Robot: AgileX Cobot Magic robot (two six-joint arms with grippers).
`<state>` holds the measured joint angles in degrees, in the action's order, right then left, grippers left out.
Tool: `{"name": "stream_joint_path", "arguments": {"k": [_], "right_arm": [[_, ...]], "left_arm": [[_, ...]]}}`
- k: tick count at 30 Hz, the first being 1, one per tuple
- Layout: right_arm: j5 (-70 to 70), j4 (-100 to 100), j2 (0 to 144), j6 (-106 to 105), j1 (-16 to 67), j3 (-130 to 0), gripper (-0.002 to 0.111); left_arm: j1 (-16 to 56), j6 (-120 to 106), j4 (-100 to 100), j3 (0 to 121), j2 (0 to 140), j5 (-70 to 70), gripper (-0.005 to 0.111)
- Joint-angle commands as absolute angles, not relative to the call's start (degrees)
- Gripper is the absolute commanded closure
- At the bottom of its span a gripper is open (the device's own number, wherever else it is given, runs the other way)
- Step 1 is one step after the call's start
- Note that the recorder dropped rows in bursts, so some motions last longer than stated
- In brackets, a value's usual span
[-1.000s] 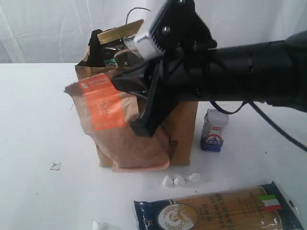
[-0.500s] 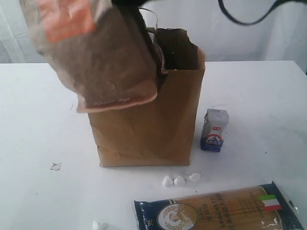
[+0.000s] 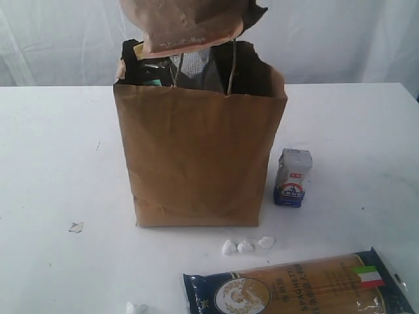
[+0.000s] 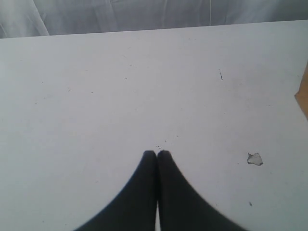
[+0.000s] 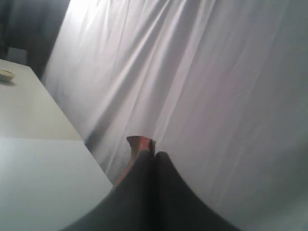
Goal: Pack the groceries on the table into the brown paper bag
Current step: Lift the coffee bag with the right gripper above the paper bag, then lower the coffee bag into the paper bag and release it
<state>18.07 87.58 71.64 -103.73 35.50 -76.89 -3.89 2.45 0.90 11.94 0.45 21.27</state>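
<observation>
The brown pouch hangs over the olive lid [image 3: 138, 50], so the robot's right gripper should pull the pouch back, tilt it and lower it into the bag's emptier side [image 3: 254, 75].
The brown paper bag [image 3: 196, 157] stands upright mid-table with its mouth open. An olive lid [image 3: 139, 50] and dark packs show inside it. The brown pouch [image 3: 186, 23] hangs just above the bag's mouth, its top cut off by the frame. In the right wrist view my right gripper [image 5: 155, 154] is shut on a thin brown edge of the pouch [image 5: 139, 142]. My left gripper [image 4: 157, 153] is shut and empty, high over the white table [image 4: 120, 86]. Right of the bag stands the small blue-white carton [image 3: 292, 176]. The spaghetti pack [image 3: 294, 288] lies along the front edge.
White crumpled scraps [image 3: 245, 245] lie in front of the bag. Another scrap [image 3: 76, 227] lies to its left, and it is the scrap [image 4: 255, 159] near my left gripper. A white curtain hangs behind the table. Neither arm shows in the exterior view.
The pouch has risen from the bag's front left side to above its mouth. The right arm has lifted out of the exterior view.
</observation>
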Motion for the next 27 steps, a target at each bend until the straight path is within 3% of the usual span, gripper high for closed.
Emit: {"name": "stream_joint_path", "arguments": {"k": [1,13,27], "right_arm": [[10.30,88.85,73.26,-107.72,35.58,-77.60,0.108],[19.73,93.11,73.07,-110.45,35.58,-83.60,0.108],[8.52,86.82,77.00,-114.70,35.58,-83.93,0.108]], "left_arm": [[-3.96,2.93,0.45,11.77,0.07,21.04,0.107],[-3.96,3.04,0.45,11.77,0.07,21.04,0.107],[-3.96,3.04,0.45,11.77,0.07,21.04,0.107]]}}
